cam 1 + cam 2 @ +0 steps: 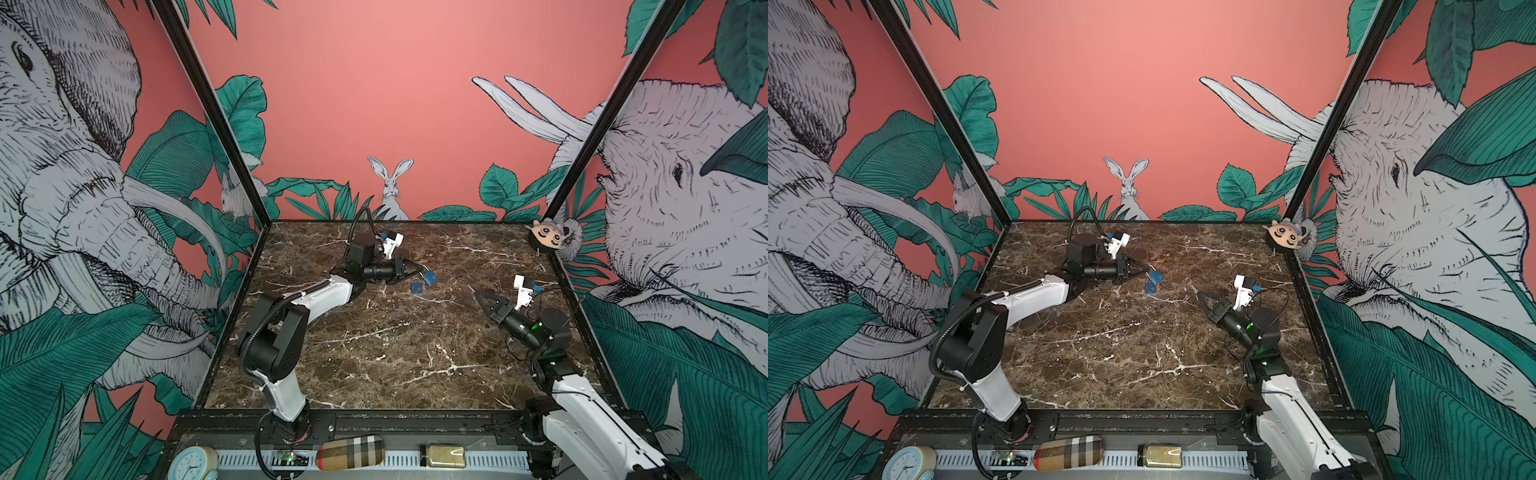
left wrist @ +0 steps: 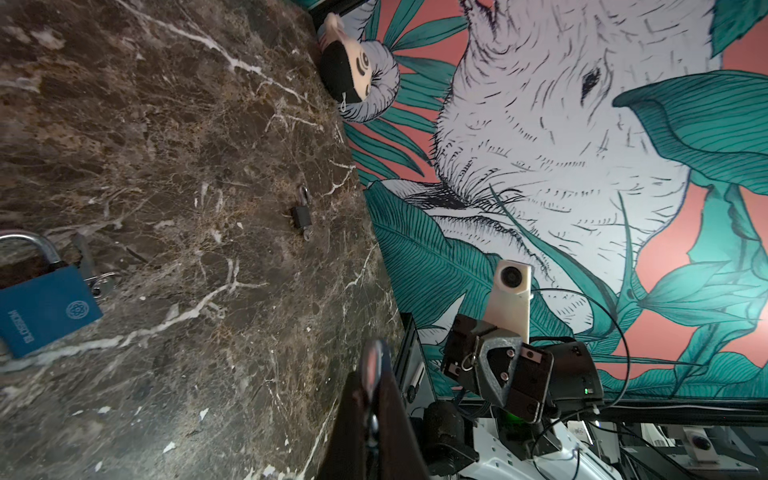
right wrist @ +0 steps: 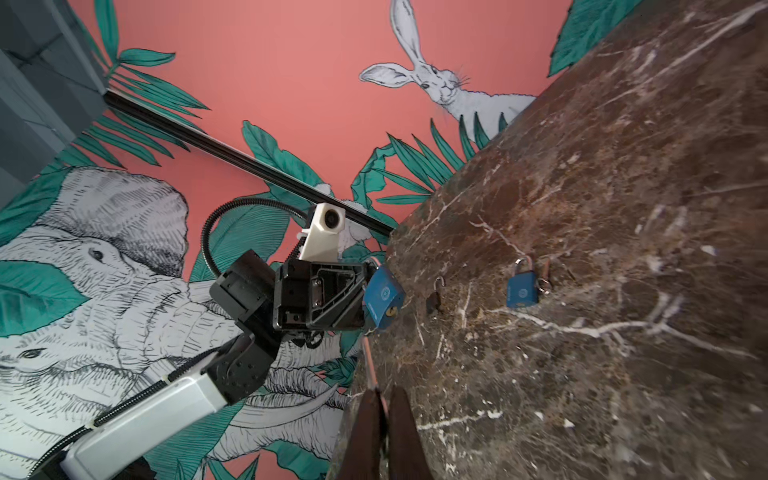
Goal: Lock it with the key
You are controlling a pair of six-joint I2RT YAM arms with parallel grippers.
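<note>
The marble beside the lying padlock is clear, so the robot's left gripper keeps lowering the held padlock by its shackle and lets go once it rests there.
My left gripper is shut on the shackle of a blue padlock, which hangs just above the marble table. In the right wrist view this padlock shows its keyhole end. A second blue padlock lies on the table just beneath it, with keys on a ring beside it. My right gripper hovers to the right, apart from both padlocks, shut on a thin copper-coloured key that sticks out past its tips.
A small black padlock lies on the table between the two arms. A plush toy sits in the back right corner. A clock, a checked case and a jar rest on the front ledge.
</note>
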